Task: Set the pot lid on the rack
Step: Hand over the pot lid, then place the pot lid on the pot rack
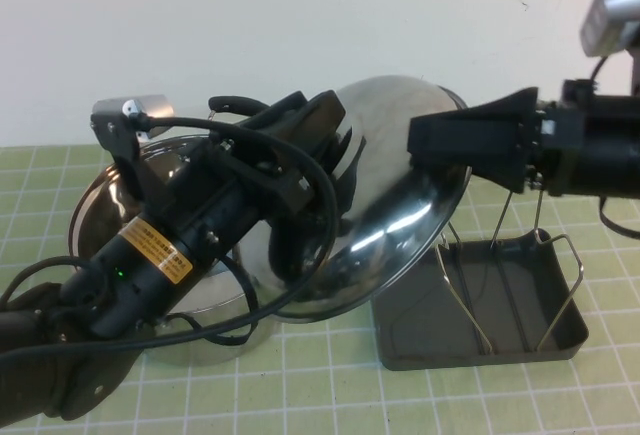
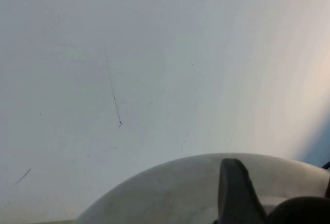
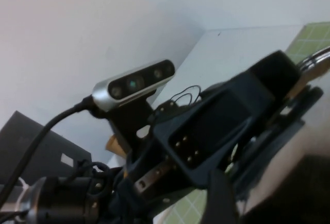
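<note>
The rack's wires must go where my left gripper is wrapped around the lid's knob (image 1: 347,167). I should open my left gripper and move it away while my right gripper holds the lid's rim (image 1: 459,101).
The pot lid (image 1: 390,205) is shiny steel and hangs tilted in the air between the pot (image 1: 95,195) and the rack (image 1: 480,340). My left gripper (image 1: 320,140) is shut on the lid's black knob (image 2: 304,211). One of its fingers (image 2: 234,193) lies against the dome (image 2: 165,188) in the left wrist view. My right gripper (image 1: 440,145) is shut on the lid's upper right rim, and the rim sits between its fingers (image 3: 219,198). The lid shows at the right edge of the right wrist view. The rack is a dark grey tray with wire loops (image 1: 560,255), below the right gripper.
The steel pot stands on the green gridded mat (image 1: 330,385) under my left arm, partly hidden by it. A white wall (image 1: 300,25) rises behind the table. The left arm's wrist and camera (image 3: 134,85) show in the right wrist view.
</note>
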